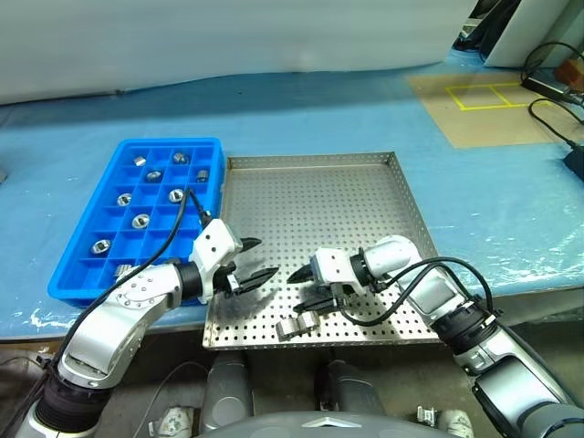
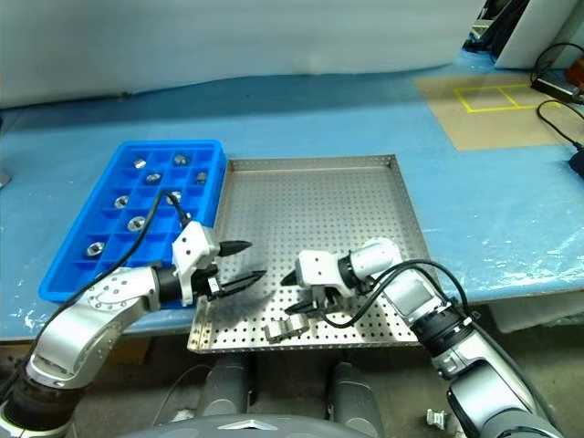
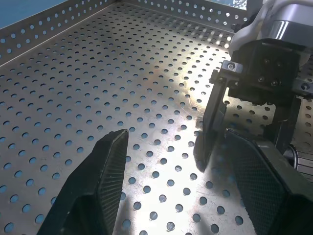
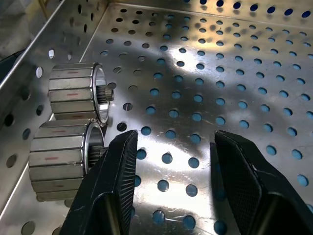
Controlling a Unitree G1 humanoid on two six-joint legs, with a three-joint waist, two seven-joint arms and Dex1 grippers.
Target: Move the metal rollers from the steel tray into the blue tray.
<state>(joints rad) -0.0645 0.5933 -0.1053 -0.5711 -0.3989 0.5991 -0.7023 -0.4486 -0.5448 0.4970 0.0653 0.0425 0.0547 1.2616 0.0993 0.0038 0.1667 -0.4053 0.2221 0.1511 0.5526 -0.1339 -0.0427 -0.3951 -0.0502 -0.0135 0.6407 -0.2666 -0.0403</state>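
The upper roller (image 4: 76,91) should stick and come along when I lift the lower roller, because the rollers are touching, side against side (image 4: 78,119).
The steel tray (image 1: 315,196) lies in the middle of the blue-covered table. Two metal rollers (image 1: 297,324) lie side by side near its front rim, seen close in the right wrist view as one roller (image 4: 73,93) and the other (image 4: 58,159). The blue tray (image 1: 96,224) sits just left of it, with several small metal parts (image 1: 140,221) in its compartments. My left gripper (image 1: 266,258) hovers open and empty over the steel tray's front left part. My right gripper (image 1: 299,292) faces it, open and empty, just above and beside the two rollers. One of its fingers (image 3: 212,117) shows in the left wrist view.
The steel tray's front rim (image 1: 310,343) lies at the table's front edge. At the far right are a brown sheet with yellow tape (image 1: 474,100) and black cables (image 1: 557,114). A black cable (image 1: 169,228) runs from my left arm over the blue tray.
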